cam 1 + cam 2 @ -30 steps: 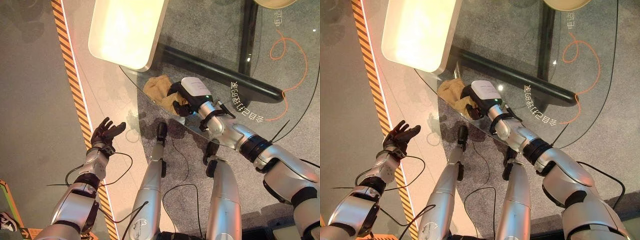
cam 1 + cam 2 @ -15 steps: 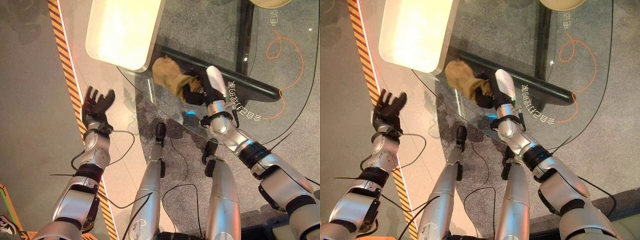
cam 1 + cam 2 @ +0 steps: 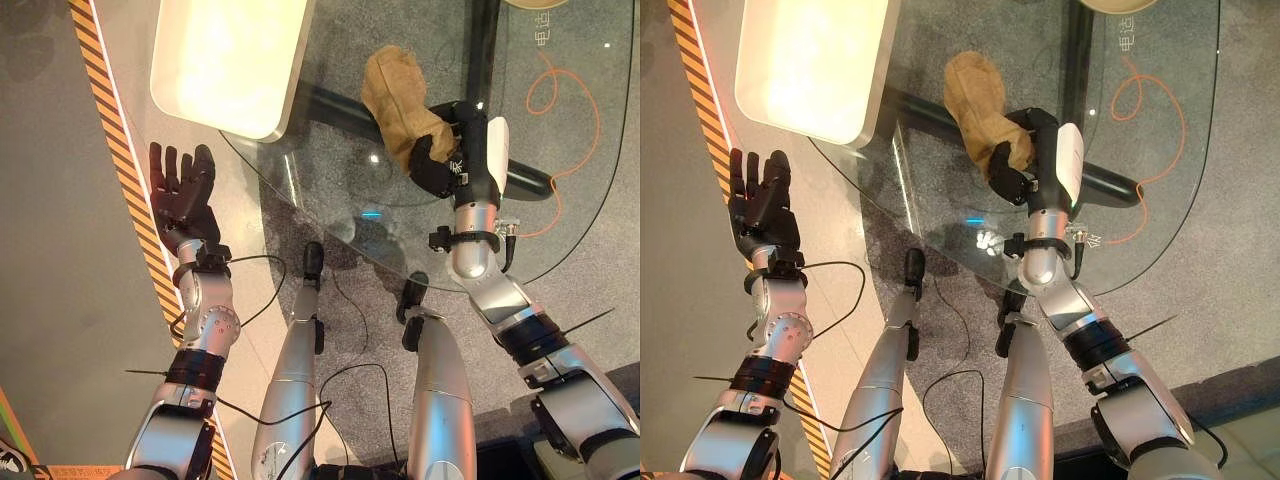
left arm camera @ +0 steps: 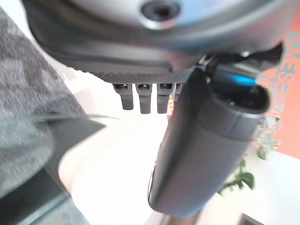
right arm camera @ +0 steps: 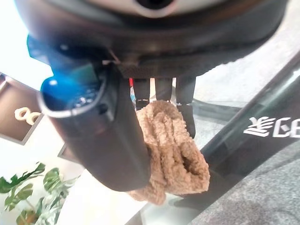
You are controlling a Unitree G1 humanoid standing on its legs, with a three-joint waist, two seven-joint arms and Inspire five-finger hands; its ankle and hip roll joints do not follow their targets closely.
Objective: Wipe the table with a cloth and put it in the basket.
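The tan cloth [image 3: 402, 105] is bunched up into a thick wad [image 3: 392, 76]. It will stay in a bundle with its loose end hanging down when I carry it to the tray.
A tan fuzzy cloth [image 3: 398, 105] is held up above the round glass table [image 3: 330, 190], stretching away from my right hand [image 3: 445, 160]. That hand is shut on the near end of the cloth [image 5: 171, 154], thumb and fingers [image 5: 185, 101] pinching it. In the right eye view the cloth [image 3: 980, 105] trails toward the table's far side from the right hand [image 3: 1025, 165]. My left hand [image 3: 183, 195] is raised off the table's left edge over the floor, open with straight fingers [image 4: 140, 98], holding nothing. A pale basket rim [image 3: 1120, 5] peeks in at the far right.
A cream rectangular tray [image 3: 225, 65] rests on the table's far left part. An orange line [image 3: 565, 95] loops on the glass at the right. A black bar [image 3: 340, 105] of the table frame runs beneath. Orange-and-black hazard tape [image 3: 120, 160] lines the floor at left.
My right hand has lifted the cloth off the glass and moved it away from me and to the right. The left hand has risen, still open. The camera view has shifted somewhat.
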